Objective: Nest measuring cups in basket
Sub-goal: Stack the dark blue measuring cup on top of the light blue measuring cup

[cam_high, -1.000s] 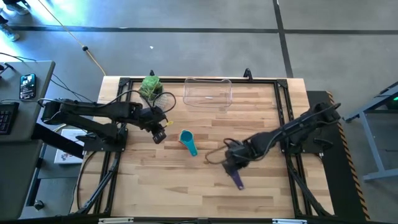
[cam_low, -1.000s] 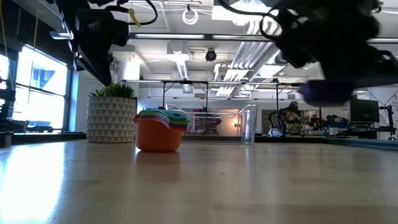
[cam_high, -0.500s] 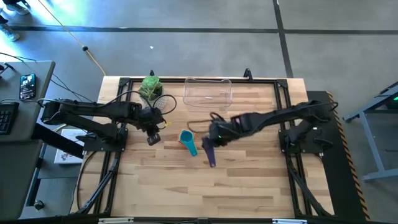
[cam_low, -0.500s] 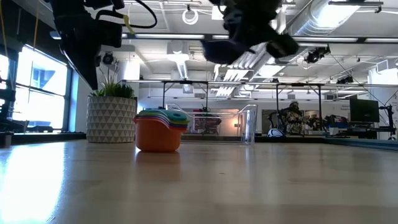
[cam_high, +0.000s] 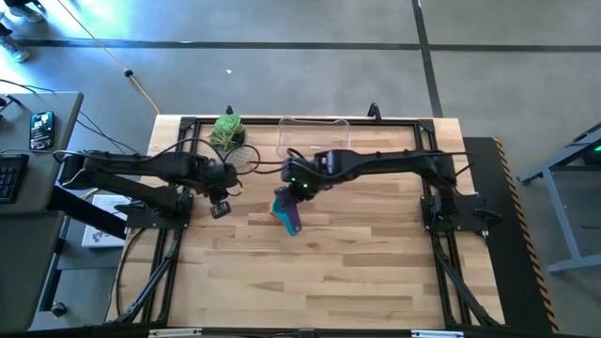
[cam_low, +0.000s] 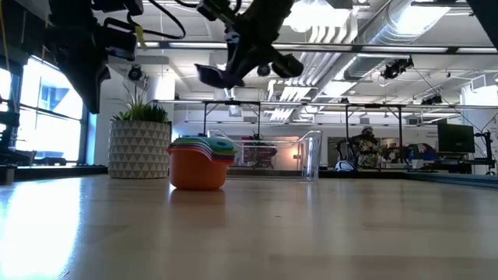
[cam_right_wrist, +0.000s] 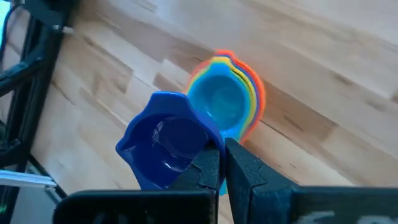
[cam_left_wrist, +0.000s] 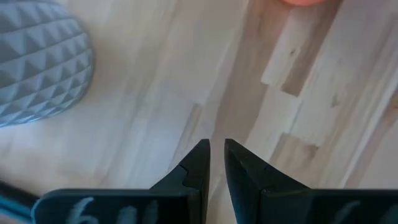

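Note:
The dark blue-purple cup (cam_right_wrist: 171, 144) is over the open light blue cup (cam_right_wrist: 220, 99) with its opening up, so the robot's right gripper should keep going down and let go once the cups nest.
A stack of nested measuring cups (cam_high: 281, 205), orange outermost and light blue on top, stands on its base mid-table, also in the low view (cam_low: 198, 165) and the right wrist view (cam_right_wrist: 229, 99). My right gripper (cam_high: 295, 199) is above the stack, shut on a dark blue-purple cup (cam_right_wrist: 166, 146), seen in the air in the low view (cam_low: 215, 75). The clear basket (cam_high: 314, 139) sits by the far edge. My left gripper (cam_high: 221, 208) hovers left of the stack, nearly shut and holding nothing (cam_left_wrist: 215, 149). My right gripper (cam_right_wrist: 222, 155) pinches the dark blue-purple cup at its handle side (cam_right_wrist: 204, 144); the fingers hide the handle itself. The fingers slant down from above. The cup is lifted clear, its bowl sticking out beyond the fingertips, mouth toward the wrist camera, over the stack.
A whitish pot with a green plant (cam_high: 228, 131) stands at the far left, beside the basket, also in the left wrist view (cam_left_wrist: 37, 68). Black frame rails run along the table's edges (cam_high: 427, 150). Bare wood lies on the near half of the table (cam_high: 310, 272).
My right gripper carried the dark blue-purple cup from the table's near right area toward the left and far side, rising, until it hung over the stack. My left gripper drifted a little toward the table's left edge. The stack stayed put.

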